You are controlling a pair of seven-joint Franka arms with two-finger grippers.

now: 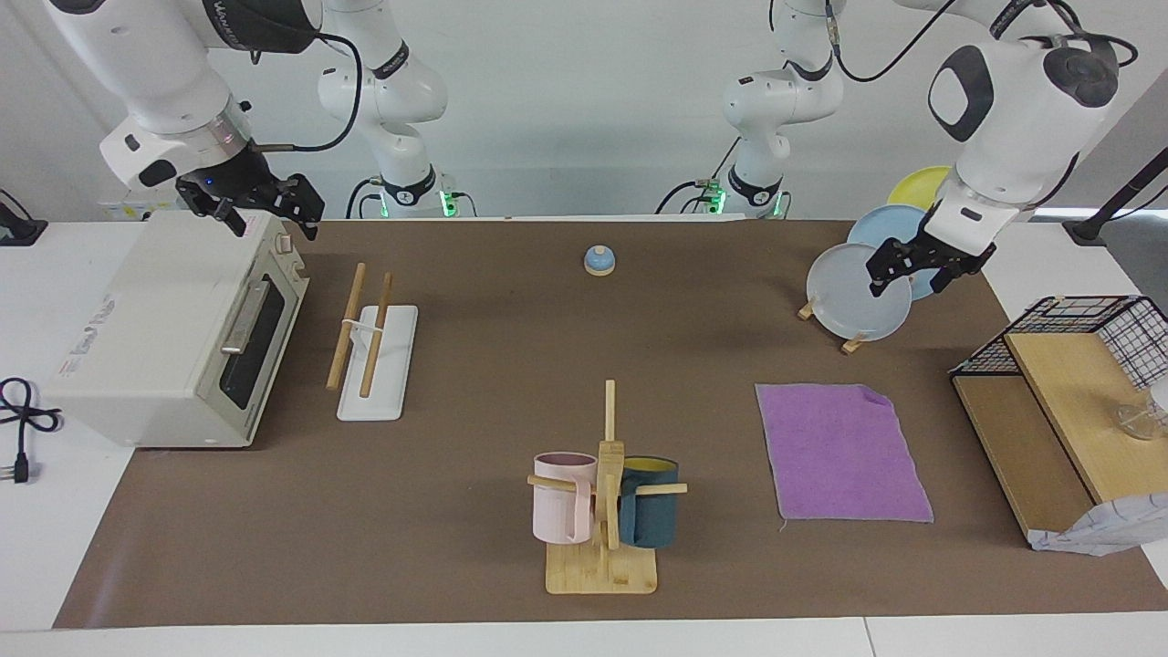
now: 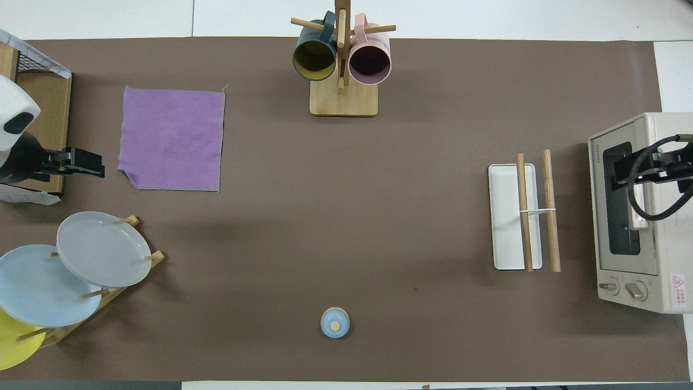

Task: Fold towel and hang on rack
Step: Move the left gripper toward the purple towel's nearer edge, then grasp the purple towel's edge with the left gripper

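Observation:
The turned-over corner [image 2: 126, 175] shows a gray rim. I expect the purple towel [image 2: 172, 139] to turn up a hidden gray bottom side when I fold it over.
The purple towel [image 1: 839, 452] [image 2: 172, 140] lies flat on the brown mat toward the left arm's end, with one corner slightly turned over. The rack [image 1: 374, 351] [image 2: 522, 216], a white base with two wooden rods, stands toward the right arm's end beside the toaster oven. My left gripper [image 1: 922, 269] [image 2: 81, 163] hangs open in the air by the plates, apart from the towel and holding nothing. My right gripper [image 1: 260, 208] [image 2: 649, 170] waits open and empty above the toaster oven.
A toaster oven [image 1: 173, 338] stands at the right arm's end. A mug tree [image 1: 604, 493] with two mugs stands at the table edge farthest from the robots. A plate stand with plates [image 1: 858, 292], a blue bell [image 1: 599, 261] and a wire basket on a wooden shelf [image 1: 1068, 401] are also here.

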